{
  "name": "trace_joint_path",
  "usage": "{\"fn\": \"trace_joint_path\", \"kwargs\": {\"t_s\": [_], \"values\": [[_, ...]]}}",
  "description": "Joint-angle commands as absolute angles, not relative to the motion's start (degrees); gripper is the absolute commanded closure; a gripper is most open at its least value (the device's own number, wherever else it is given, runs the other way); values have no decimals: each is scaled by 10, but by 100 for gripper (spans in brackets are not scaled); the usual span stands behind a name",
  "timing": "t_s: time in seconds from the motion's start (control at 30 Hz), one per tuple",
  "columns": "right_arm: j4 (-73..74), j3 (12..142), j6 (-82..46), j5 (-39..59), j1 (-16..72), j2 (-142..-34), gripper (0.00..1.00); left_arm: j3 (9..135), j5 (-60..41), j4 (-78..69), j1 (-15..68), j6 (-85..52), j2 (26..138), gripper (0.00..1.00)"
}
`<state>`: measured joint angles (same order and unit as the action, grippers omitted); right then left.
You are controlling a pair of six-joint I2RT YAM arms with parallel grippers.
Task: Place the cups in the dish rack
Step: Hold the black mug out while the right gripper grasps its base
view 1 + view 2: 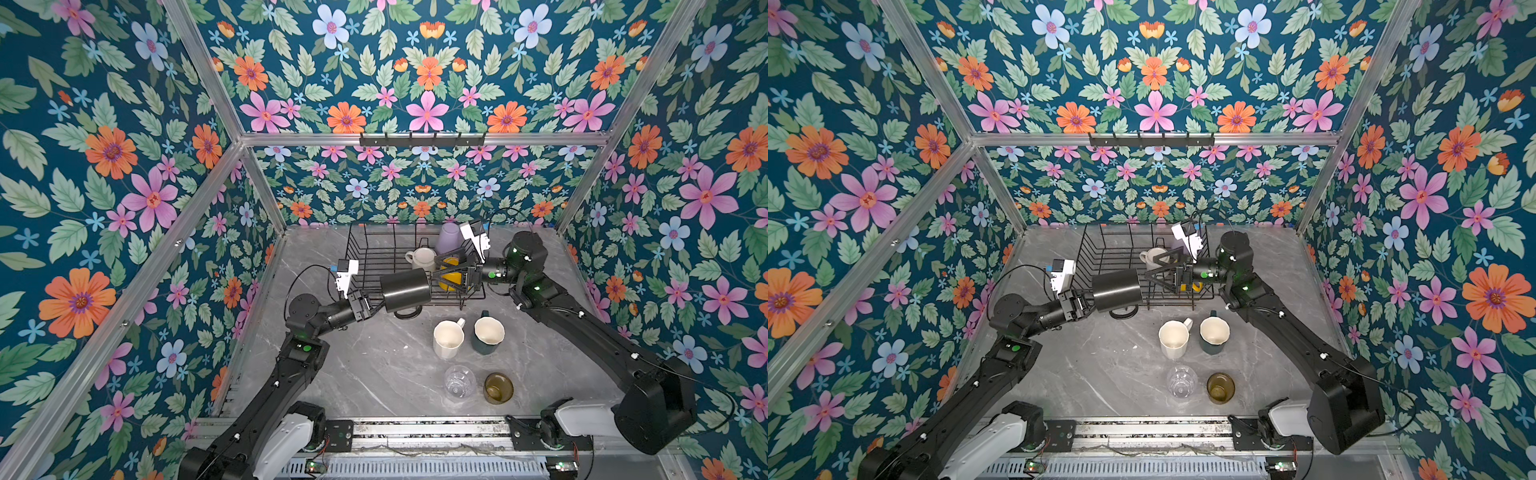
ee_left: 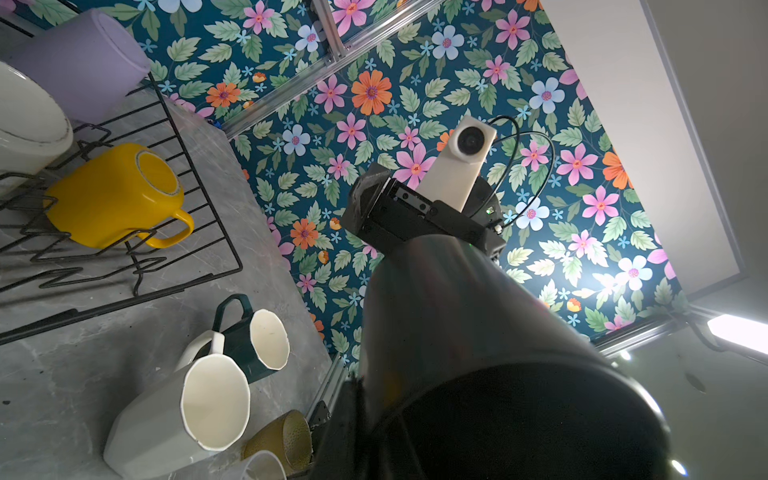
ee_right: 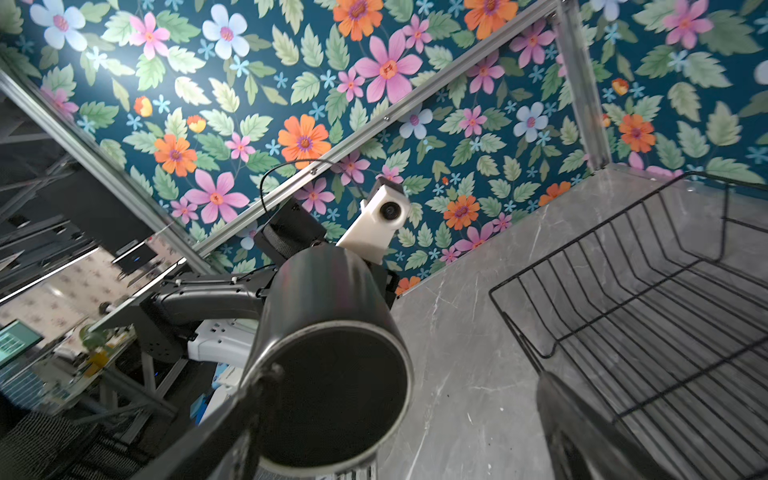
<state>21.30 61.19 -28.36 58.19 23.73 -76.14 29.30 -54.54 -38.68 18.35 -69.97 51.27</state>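
My right gripper should move over until its fingers are around the mug's sides (image 3: 324, 292) and then close, because one of its fingers is across the black mug's base (image 3: 340, 396).
My left gripper (image 1: 376, 305) is shut on the rim of the black mug (image 1: 405, 289) (image 2: 478, 332), which lies sideways in the air over the front left edge of the dish rack (image 1: 374, 249). My right gripper (image 1: 436, 270) (image 3: 407, 436) stands open over the rack, its fingers spread around the mug's base (image 3: 328, 395). In the rack sit a white mug (image 1: 422, 257), a yellow mug (image 2: 112, 195) and a lilac tumbler (image 1: 449, 237). On the table in front stand a cream mug (image 1: 448, 338), a dark green mug (image 1: 488, 334), a clear glass (image 1: 459, 380) and an amber glass (image 1: 498, 387).
The grey marble table (image 1: 374, 374) is boxed in by flowered walls on three sides. A black hook rail (image 1: 422, 140) hangs on the back wall above the rack. A metal rail (image 1: 415, 430) carrying both arm bases runs along the front edge.
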Motion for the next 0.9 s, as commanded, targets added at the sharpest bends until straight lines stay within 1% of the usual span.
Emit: {"fn": "trace_joint_path", "kwargs": {"t_s": [0.0, 0.23, 0.5, 0.87], "values": [[239, 607, -296, 594, 225, -746, 3, 300, -544, -417, 182, -694, 511, 100], [260, 601, -292, 607, 231, -736, 2, 301, -544, -417, 182, -695, 512, 100], [208, 630, -229, 589, 287, -762, 1, 301, -541, -414, 182, -697, 512, 100], [210, 652, -223, 593, 320, -802, 1, 305, -542, -412, 182, -698, 511, 100]]}}
